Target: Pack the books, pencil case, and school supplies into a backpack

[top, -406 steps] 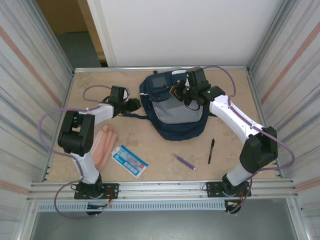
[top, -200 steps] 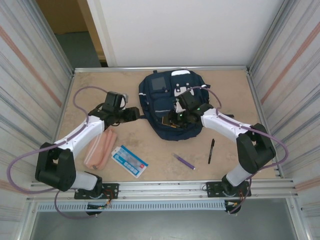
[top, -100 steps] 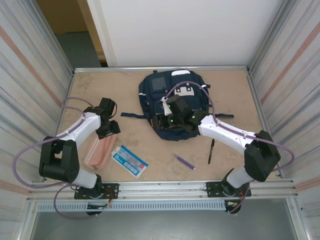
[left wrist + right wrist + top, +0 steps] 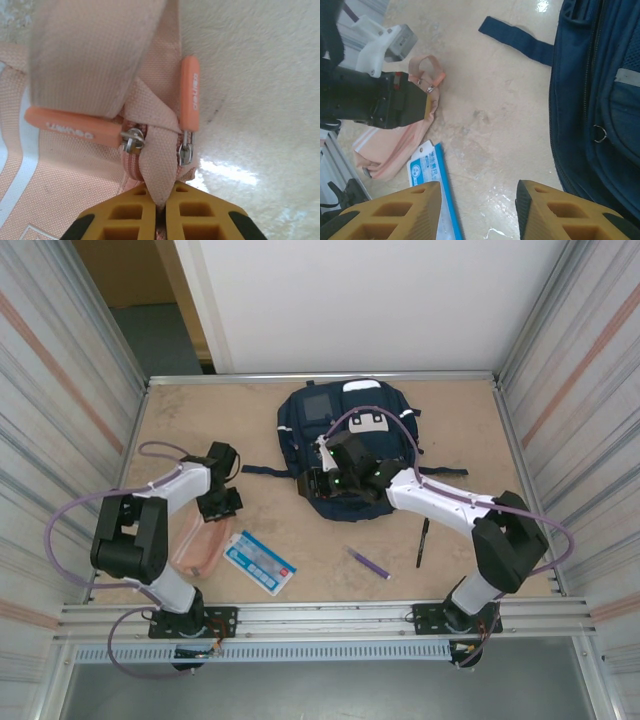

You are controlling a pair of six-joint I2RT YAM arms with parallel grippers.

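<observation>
The pencil case [image 4: 203, 544] has a soft, creased side [image 4: 406, 149], so its cloth will bunch up into a pointed fold between the fingers of my right gripper when I carry it.
The salmon-pink pencil case [image 4: 198, 545] lies at the table's front left. My left gripper [image 4: 222, 504] is shut on the fabric tab [image 4: 157, 150] at its zipper end, beside two orange zipper pulls [image 4: 190, 90]. The same grip appears in the right wrist view, with the left gripper [image 4: 427, 105] on the pencil case [image 4: 385, 147]. The navy backpack [image 4: 350, 430] lies at the back centre. My right gripper [image 4: 322, 483] hangs open at its near left edge [image 4: 600, 100], with bare table between the fingers [image 4: 410, 210]. The light-blue booklet [image 4: 259, 562] lies near the front. The purple pen [image 4: 369, 562] and black pen [image 4: 423, 541] lie to the right.
A dark backpack strap [image 4: 262, 471] trails left across the table between the two grippers. Metal walls close in the left and right sides, and a rail [image 4: 330, 615] runs along the near edge. The booklet [image 4: 427, 172] sits well in front and to the left of my right gripper.
My left gripper has come down onto the pencil case's end and shut on its tab. The right gripper has slid left and forward off the backpack toward its near edge.
</observation>
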